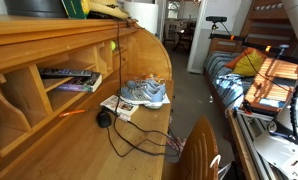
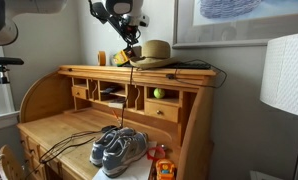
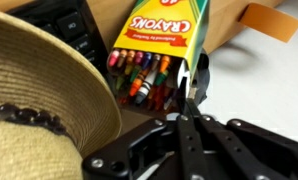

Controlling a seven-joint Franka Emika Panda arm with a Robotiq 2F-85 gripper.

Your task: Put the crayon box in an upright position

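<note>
My gripper is holding the crayon box at a tilt close to the straw hat's brim [image 3: 101, 100]. Next, I will raise my gripper a little, with the box [image 3: 159, 42] still tilted beside the hat.
The crayon box [image 3: 164, 30] is yellow and green with "CRAYONS" printed on it. Its open end faces the wrist camera and several crayons show inside. It sits on top of the wooden desk [image 2: 169, 75], beside a straw hat [image 3: 39, 95]. My gripper [image 3: 192, 95] has its fingers closed together at the right edge of the box's opening, pinching the flap there. In an exterior view the gripper [image 2: 130, 47] hangs just above the box [image 2: 120, 58], left of the hat [image 2: 154, 50].
A black device [image 3: 69, 25] lies behind the hat. A green ball [image 2: 158, 93] sits in a desk cubby. Grey sneakers [image 2: 117, 148] and black cables lie on the desktop below. A white lamp [image 2: 284, 75] stands beside the desk.
</note>
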